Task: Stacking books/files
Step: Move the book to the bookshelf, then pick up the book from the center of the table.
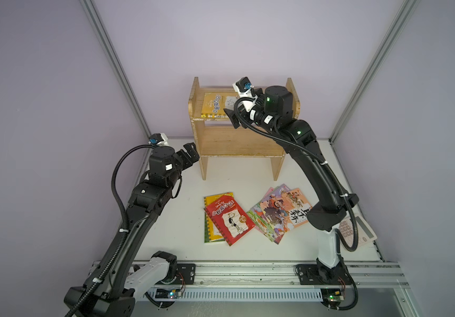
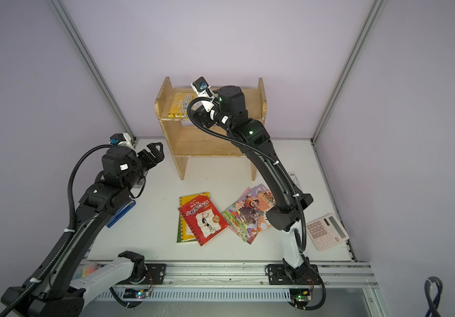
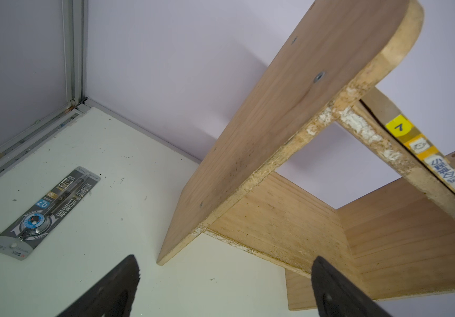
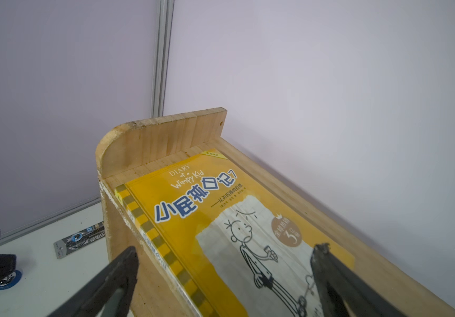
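The red book (image 1: 230, 216) is on top of its pile, so my right gripper should keep moving down from the shelf until its fingers reach the red book's edge (image 1: 251, 222).
A yellow book with a stick-boy sketch (image 1: 216, 105) (image 4: 207, 208) lies flat on the top board of the wooden shelf (image 1: 234, 140). Its spine (image 3: 413, 142) shows in the left wrist view. My right gripper (image 1: 233, 118) (image 4: 226, 249) hovers open over that book's near end, holding nothing. On the table, a red book (image 1: 229, 219) (image 2: 204, 219) rests on a yellow one (image 1: 212, 199) and a green one. Beside them lie several thin cartoon books (image 1: 281, 214) (image 2: 248, 216), fanned out. My left gripper (image 1: 190, 153) (image 2: 154, 153) (image 3: 225, 260) is open and empty near the shelf's left foot.
A carded pen pack (image 3: 45, 211) (image 4: 80, 238) lies in the back left corner. A pinkish calculator (image 2: 326, 232) sits at the right edge, a blue object (image 2: 122, 214) under my left arm. The highlighter pack (image 2: 86, 270) is by the left arm's base.
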`<control>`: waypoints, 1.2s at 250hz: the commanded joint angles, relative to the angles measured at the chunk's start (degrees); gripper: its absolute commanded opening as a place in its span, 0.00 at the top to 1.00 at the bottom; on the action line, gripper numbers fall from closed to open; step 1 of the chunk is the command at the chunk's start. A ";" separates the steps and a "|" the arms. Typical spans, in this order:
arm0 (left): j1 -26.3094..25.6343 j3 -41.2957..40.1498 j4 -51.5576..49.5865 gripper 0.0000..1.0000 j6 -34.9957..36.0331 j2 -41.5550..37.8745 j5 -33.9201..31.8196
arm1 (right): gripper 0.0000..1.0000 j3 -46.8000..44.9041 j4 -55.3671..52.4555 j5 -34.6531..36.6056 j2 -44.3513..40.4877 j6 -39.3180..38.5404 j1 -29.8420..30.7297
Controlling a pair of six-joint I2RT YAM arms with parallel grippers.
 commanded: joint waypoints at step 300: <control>-1.98 -16.71 0.32 0.02 -4.09 10.87 18.94 | 0.13 -90.83 20.86 -8.36 -35.28 34.20 -0.07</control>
